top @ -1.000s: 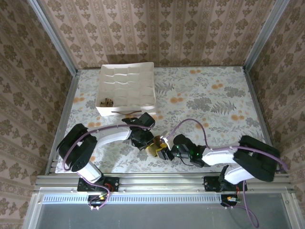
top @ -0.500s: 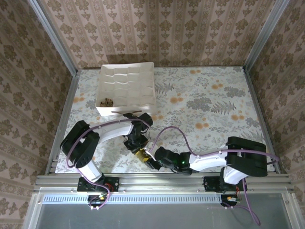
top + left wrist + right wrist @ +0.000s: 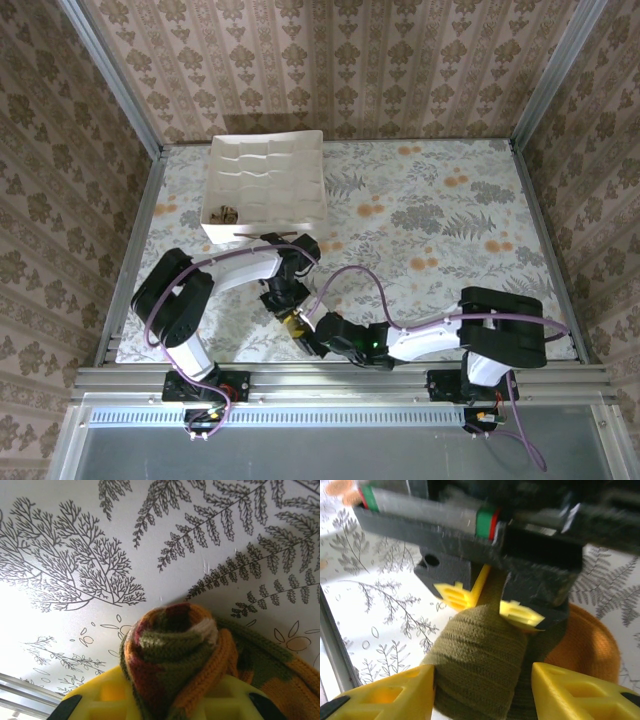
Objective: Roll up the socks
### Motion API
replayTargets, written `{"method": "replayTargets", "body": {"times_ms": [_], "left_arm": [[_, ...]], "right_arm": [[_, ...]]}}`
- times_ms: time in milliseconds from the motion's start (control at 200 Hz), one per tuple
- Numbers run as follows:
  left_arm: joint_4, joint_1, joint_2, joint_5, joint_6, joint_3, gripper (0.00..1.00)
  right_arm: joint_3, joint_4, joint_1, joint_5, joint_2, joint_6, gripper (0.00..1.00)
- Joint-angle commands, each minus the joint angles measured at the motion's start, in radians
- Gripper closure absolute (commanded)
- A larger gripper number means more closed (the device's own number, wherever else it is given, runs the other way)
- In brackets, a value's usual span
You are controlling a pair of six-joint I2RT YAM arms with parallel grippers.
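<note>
The orange toe [image 3: 592,650] bulges out beside the olive roll [image 3: 476,655], outside the pinch of my left gripper. My right gripper should hold the olive roll while my left gripper takes hold again.
An olive green sock with orange and maroon bands is rolled into a thick bundle [image 3: 297,322] near the table's front edge. My left gripper [image 3: 170,692] is shut on the roll [image 3: 172,645], its yellow fingers [image 3: 102,697] pinching the end. In the right wrist view the same left gripper [image 3: 487,605] clamps the top of the olive roll [image 3: 475,652], and the orange toe [image 3: 585,640] bulges at the right. My right gripper [image 3: 482,692] stands open around the roll; its left finger [image 3: 385,695] touches the fabric and the other stands apart. Both grippers [image 3: 288,305] [image 3: 312,338] meet at the bundle.
A white gridded tray [image 3: 265,185] stands at the back left, with a small tan-brown bundle [image 3: 222,212] in its near-left compartment. The metal rail [image 3: 340,378] runs just in front of the grippers. The floral table [image 3: 450,220] stretches away to the right.
The right arm has swung left and its jaws have widened round the roll. The left gripper has carried the roll a little left and toward the front edge.
</note>
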Motion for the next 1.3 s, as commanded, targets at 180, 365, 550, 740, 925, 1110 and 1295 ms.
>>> {"method": "replayTargets", "body": {"times_ms": [180,365,550,740,925,1110,1295], "left_arm": [[0.026,0.0,0.087,-0.003,0.011,-0.075,1.0],[0.039,0.001,0.064,0.007,0.007,-0.082,1.0],[0.038,0.001,0.019,0.023,0.017,-0.087,1.0],[0.061,0.018,-0.089,0.042,0.012,-0.095,0.84],[0.09,0.066,-0.233,0.057,-0.015,-0.124,0.4],[0.234,0.117,-0.421,0.044,-0.013,-0.196,0.25],[0.358,0.114,-0.566,0.068,0.041,-0.302,0.28]], "right_arm": [[0.005,0.0,0.019,0.013,-0.055,0.121,0.39],[0.088,-0.062,0.014,0.047,0.061,0.145,0.39],[0.153,-0.162,-0.017,0.046,0.149,0.177,0.53],[0.107,-0.276,-0.026,0.012,0.192,0.258,0.79],[-0.03,-0.162,-0.058,-0.117,0.198,0.286,1.0],[-0.102,-0.063,-0.134,-0.298,0.196,0.291,1.0],[-0.174,0.039,-0.239,-0.469,0.187,0.322,1.0]]}}
